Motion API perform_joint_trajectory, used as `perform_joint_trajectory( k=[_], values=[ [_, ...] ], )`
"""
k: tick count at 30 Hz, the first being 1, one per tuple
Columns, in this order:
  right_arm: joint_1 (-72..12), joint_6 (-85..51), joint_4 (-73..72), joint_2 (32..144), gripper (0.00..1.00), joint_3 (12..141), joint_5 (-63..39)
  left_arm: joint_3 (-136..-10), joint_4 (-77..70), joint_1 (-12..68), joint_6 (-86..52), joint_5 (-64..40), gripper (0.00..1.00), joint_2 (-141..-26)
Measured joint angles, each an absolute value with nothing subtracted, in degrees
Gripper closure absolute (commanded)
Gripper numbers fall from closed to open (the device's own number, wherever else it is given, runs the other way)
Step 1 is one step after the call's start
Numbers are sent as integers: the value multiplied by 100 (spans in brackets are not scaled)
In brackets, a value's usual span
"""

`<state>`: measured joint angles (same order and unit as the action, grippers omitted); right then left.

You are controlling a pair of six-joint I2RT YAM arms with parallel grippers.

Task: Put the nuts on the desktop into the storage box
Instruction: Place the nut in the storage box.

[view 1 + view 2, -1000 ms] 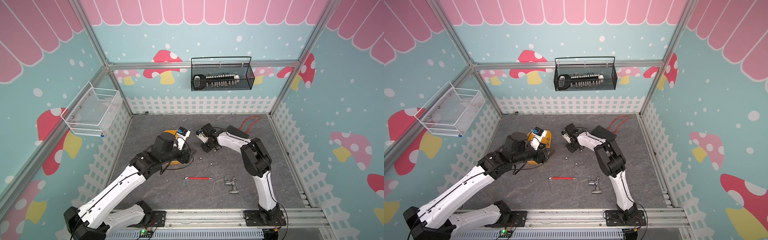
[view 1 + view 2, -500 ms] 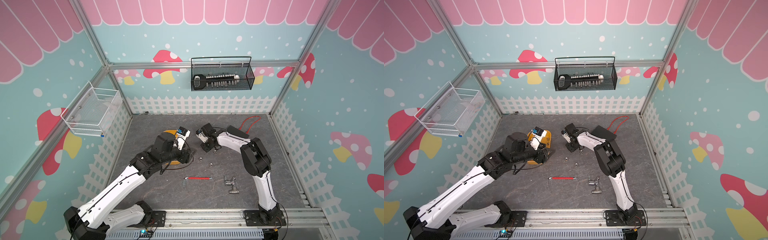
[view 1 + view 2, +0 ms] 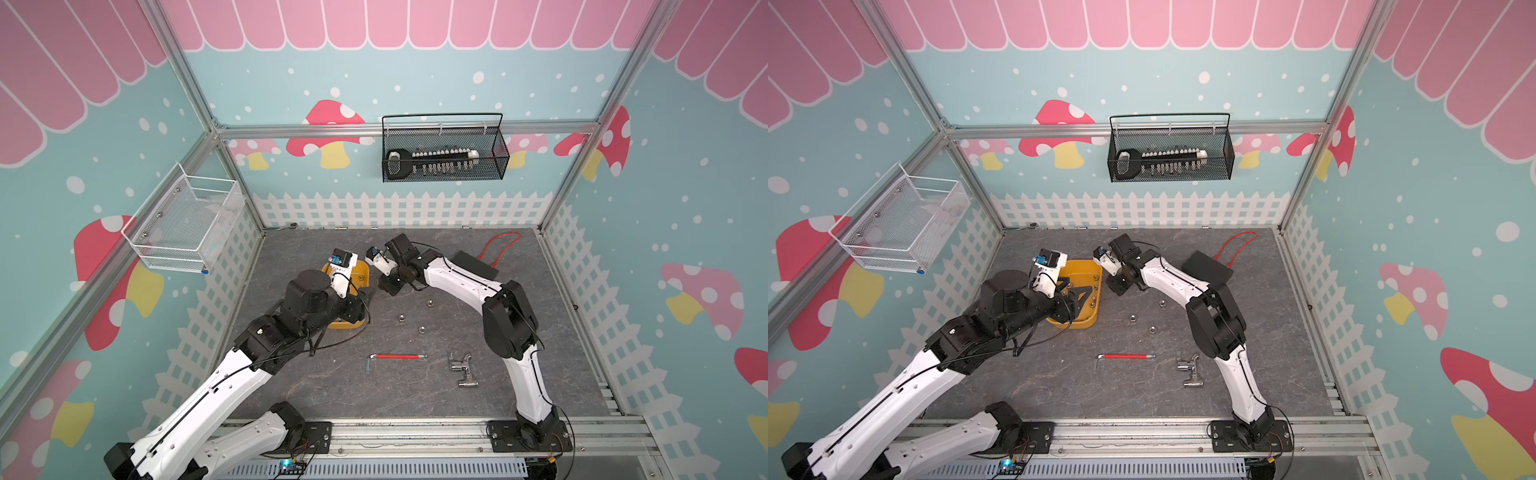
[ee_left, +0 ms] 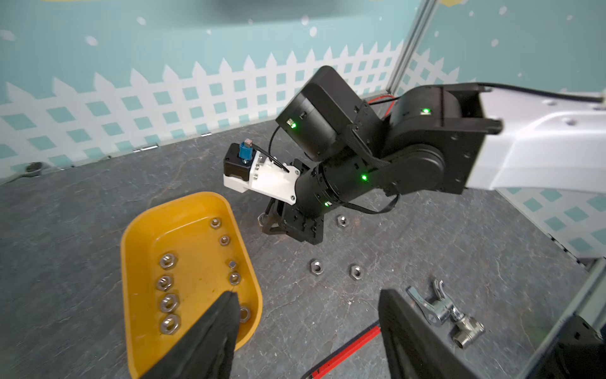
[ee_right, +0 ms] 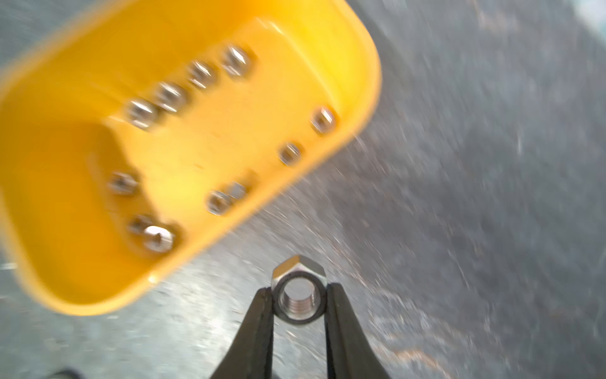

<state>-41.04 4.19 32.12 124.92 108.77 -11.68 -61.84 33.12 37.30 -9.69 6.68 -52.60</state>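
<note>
The storage box [image 3: 1081,272] is under my empty left gripper and must take my right gripper's nut, so my left gripper should swing away to the nearest loose nut [image 3: 401,318].
Three loose nuts lie on the desktop [image 3: 540,332]: one [image 3: 430,302], another [image 3: 401,318] and a third [image 3: 421,330], also seen in the left wrist view [image 4: 316,266]. The yellow storage box [image 3: 1086,266] holds several nuts [image 4: 169,303]. My right gripper [image 5: 299,290] is shut on a hex nut [image 5: 300,305], just off the box's rim [image 5: 370,82] and low over the desktop; in a top view it [image 3: 1115,286] sits right of the box. My left gripper [image 4: 310,295] is open and empty, one finger over the box's near corner.
A red-sleeved hex key [image 3: 397,357] and a silver pipe fitting [image 3: 461,368] lie toward the front. A black flat box [image 3: 473,266] with a red cable [image 3: 500,249] sits at the back right. A black wire basket [image 3: 444,153] and a white one [image 3: 187,224] hang on the walls.
The right gripper's jaws have closed on a nut beside the box. The left arm has moved left and up a little.
</note>
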Motion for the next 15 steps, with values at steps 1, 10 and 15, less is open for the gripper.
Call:
perform_joint_trajectory(
  k=[1, 10, 15],
  values=[
    [-4171, 438, 3245, 12516, 78, 11050, -1219, -6184, 3310, 3732, -987, 751, 29, -5210],
    [-4532, 609, 3586, 13502, 43, 12538, -1466, -6152, 3273, 3732, -1033, 1083, 29, -5068],
    [-4532, 598, 3861, 13686, 40, 12534, -1409, -6147, 3273, 3732, -1028, 1092, 29, -5072]
  ],
)
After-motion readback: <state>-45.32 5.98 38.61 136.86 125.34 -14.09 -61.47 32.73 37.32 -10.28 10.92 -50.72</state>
